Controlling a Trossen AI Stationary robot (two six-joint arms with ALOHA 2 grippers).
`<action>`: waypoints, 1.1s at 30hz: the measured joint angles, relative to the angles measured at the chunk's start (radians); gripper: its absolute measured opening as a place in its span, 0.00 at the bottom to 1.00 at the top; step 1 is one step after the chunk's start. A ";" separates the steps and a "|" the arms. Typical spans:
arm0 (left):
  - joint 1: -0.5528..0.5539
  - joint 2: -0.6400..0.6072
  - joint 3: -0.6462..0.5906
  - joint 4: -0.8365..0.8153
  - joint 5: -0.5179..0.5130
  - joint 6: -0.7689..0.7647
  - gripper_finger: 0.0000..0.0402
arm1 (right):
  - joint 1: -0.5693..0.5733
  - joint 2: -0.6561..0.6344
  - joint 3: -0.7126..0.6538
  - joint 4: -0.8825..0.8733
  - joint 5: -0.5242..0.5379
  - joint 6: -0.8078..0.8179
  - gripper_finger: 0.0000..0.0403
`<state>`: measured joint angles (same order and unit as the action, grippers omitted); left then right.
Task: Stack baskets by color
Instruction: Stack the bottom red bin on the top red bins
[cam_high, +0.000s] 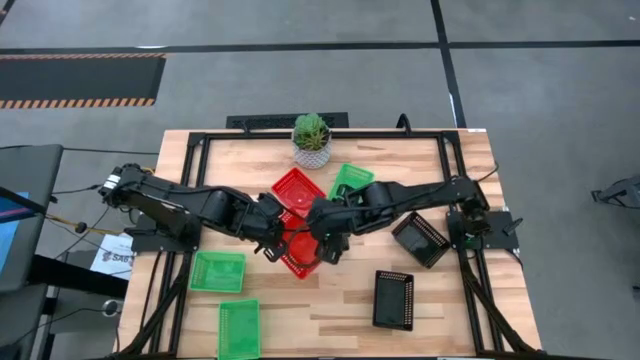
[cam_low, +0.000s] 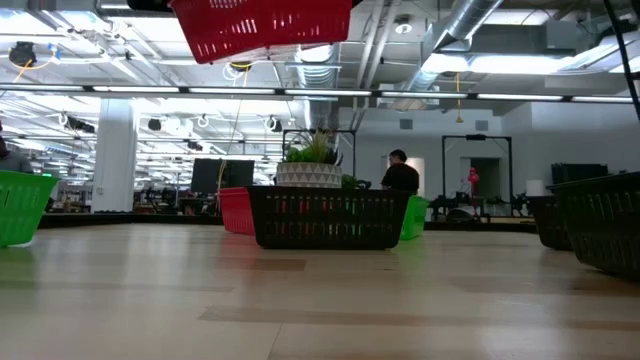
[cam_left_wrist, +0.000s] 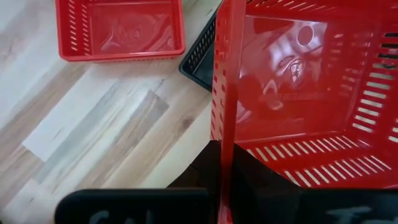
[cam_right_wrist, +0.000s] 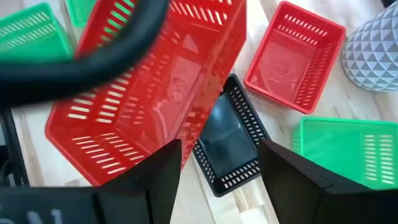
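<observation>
My left gripper is holding the red basket over the black basket. My right gripper should grab the red basket's free side and set it inside the other red basket (cam_high: 297, 188).
A red basket (cam_high: 303, 254) hangs high above the table's middle, with my left gripper (cam_left_wrist: 228, 155) shut on it; in the low view this red basket (cam_low: 262, 24) is well clear of the tabletop. A black basket (cam_right_wrist: 227, 142) stands on the table beneath it. My right gripper (cam_right_wrist: 219, 169) hovers open above the black basket, close beside the held red one; I cannot tell whether one finger touches it. A second red basket (cam_high: 298, 189) rests on its base near the plant. My left gripper holds the red basket by one side wall (cam_left_wrist: 226, 118), the one toward the table's left, with one finger inside the basket and one outside. The fingers come slanting down from above. The basket is lifted clear of the table, opening upward and slightly tilted.
A potted plant (cam_high: 312, 140) stands at the far middle, with a green basket (cam_high: 351, 181) beside it. Two green baskets (cam_high: 217, 271) (cam_high: 238, 328) lie at the near left. Two black baskets (cam_high: 420, 239) (cam_high: 393, 299) lie at the right.
</observation>
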<state>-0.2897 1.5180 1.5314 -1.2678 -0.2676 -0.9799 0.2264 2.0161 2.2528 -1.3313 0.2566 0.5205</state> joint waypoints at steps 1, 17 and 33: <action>0.000 0.000 0.000 0.000 -0.002 0.004 0.00 | 0.001 0.000 0.000 0.004 -0.005 0.001 0.58; 0.000 0.000 0.000 0.035 -0.028 0.026 0.00 | 0.000 -0.021 0.009 0.034 -0.011 0.037 0.58; 0.004 0.001 0.000 0.077 -0.034 0.054 0.00 | -0.021 0.001 0.000 -0.042 -0.022 0.013 0.35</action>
<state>-0.2855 1.5185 1.5318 -1.1911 -0.3019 -0.9256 0.2052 2.0171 2.2524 -1.3737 0.2342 0.5332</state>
